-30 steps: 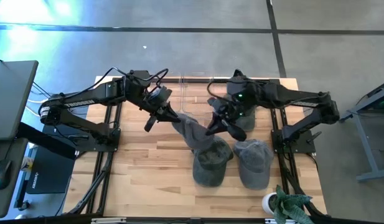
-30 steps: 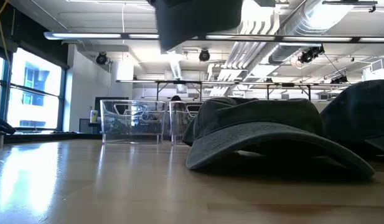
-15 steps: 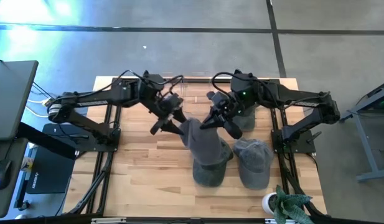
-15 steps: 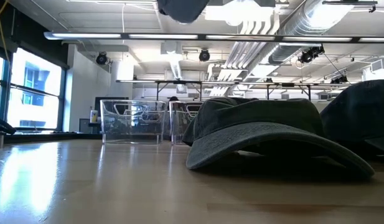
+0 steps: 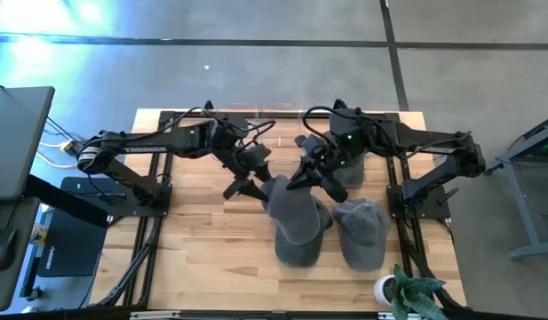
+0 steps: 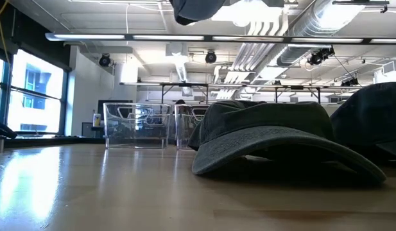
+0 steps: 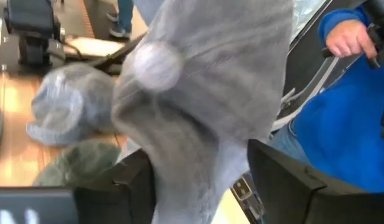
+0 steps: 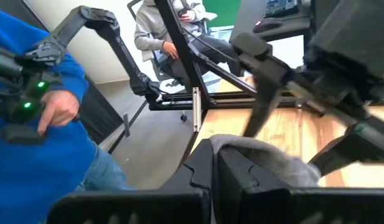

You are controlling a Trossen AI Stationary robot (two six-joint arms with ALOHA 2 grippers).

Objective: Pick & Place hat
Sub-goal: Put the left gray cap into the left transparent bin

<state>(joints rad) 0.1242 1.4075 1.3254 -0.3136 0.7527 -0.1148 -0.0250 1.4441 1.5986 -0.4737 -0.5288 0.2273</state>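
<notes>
The grey hat's top (image 7: 185,106) sags in folds under my right gripper. My left gripper should hold the hat's side (image 5: 273,194) while my right gripper opens and grips it again.
A grey hat (image 5: 291,203) hangs in the air over the middle of the table, with my right gripper (image 5: 302,176) shut on it from the far right. My left gripper (image 5: 247,185) stands open at the hat's left side. In the left wrist view the hat's crown (image 7: 204,106), with its top button (image 7: 155,65), fills the gap between the two fingers. Only the hat's lowest part (image 6: 196,8) shows in the low view. Below it a second grey hat (image 5: 300,244) rests on the table on its brim and rim. My right gripper pinches a fold of the hat's cloth (image 8: 266,158) between its two shut fingers, coming slanting down from the table's far right. The hat hangs below the fingers, clear of the table and of the hat under it. My left gripper: its fingers (image 7: 135,183) flank the crown, and I cannot tell whether they touch it.
A third hat (image 5: 362,233) lies to the right of the second one. Clear plastic bins (image 6: 137,125) stand at the table's far edge. A small potted plant (image 5: 411,292) sits at the near right corner. A person in blue (image 7: 347,124) stands at the table's near side.
My left gripper has gone toward the table's right and near edges, closing on my right gripper. The hat, which stretched slanting between the two grippers, now hangs spread out from my right gripper toward the table's near edge. Its lower part has risen almost out of the low view.
</notes>
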